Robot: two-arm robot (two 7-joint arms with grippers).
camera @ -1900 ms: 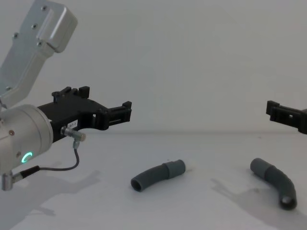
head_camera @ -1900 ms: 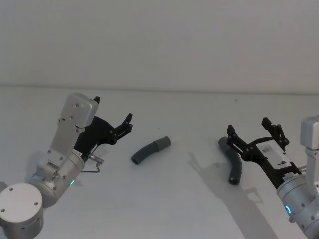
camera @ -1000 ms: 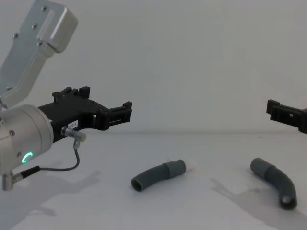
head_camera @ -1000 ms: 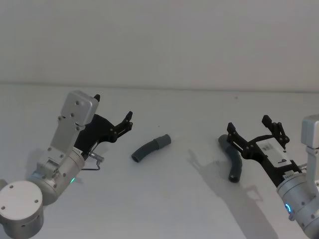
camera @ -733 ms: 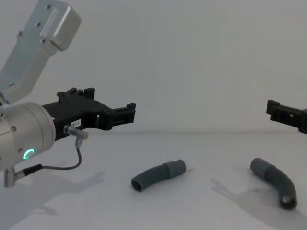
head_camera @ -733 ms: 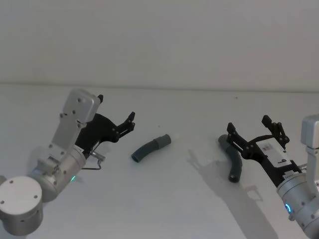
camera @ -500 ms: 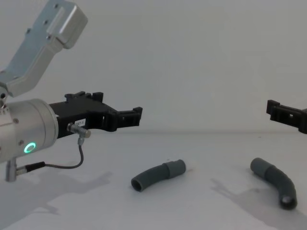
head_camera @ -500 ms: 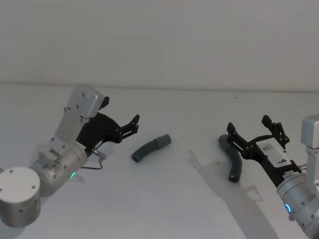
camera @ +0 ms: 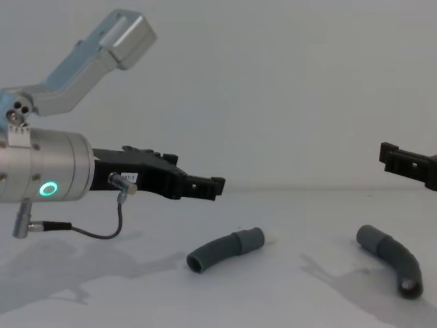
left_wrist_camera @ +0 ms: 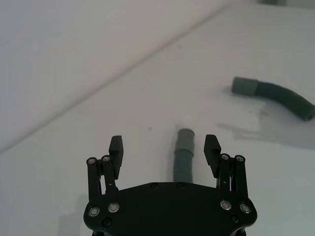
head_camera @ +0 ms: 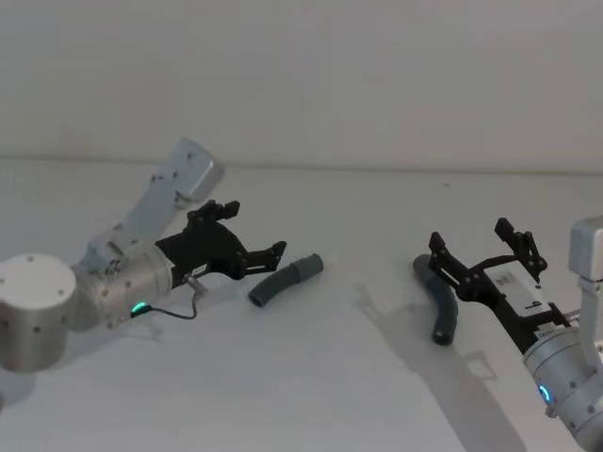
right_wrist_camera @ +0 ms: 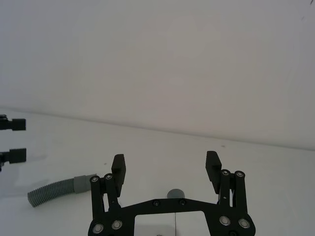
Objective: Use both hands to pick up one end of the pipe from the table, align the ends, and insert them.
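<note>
I can see a white stub (camera: 271,236) sticking out of the collar, so the pipe piece (camera: 224,251) will take the stub along when I lift the piece with my left gripper.
Two curved dark grey pipe pieces lie apart on the white table (head_camera: 311,386). The left piece (head_camera: 285,279) (camera: 225,250) (left_wrist_camera: 184,158) has its thicker collar at the far right end. My left gripper (head_camera: 252,230) (camera: 213,186) (left_wrist_camera: 164,144) hovers open just left of it and above it, aimed along it. The right piece (head_camera: 441,306) (camera: 393,257) (left_wrist_camera: 275,95) lies in front of and below my open right gripper (head_camera: 469,237) (right_wrist_camera: 165,160), with its collar (right_wrist_camera: 174,193) peeking between the fingers. Neither gripper touches a pipe.
A plain pale wall rises behind the table's far edge (head_camera: 377,170). A thin grey cable (camera: 102,231) loops under the left wrist. Bare table surface separates the two pieces.
My left arm has swung right and forward, and its gripper has dropped and turned toward the left pipe piece. The right arm and both pipe pieces have stayed still.
</note>
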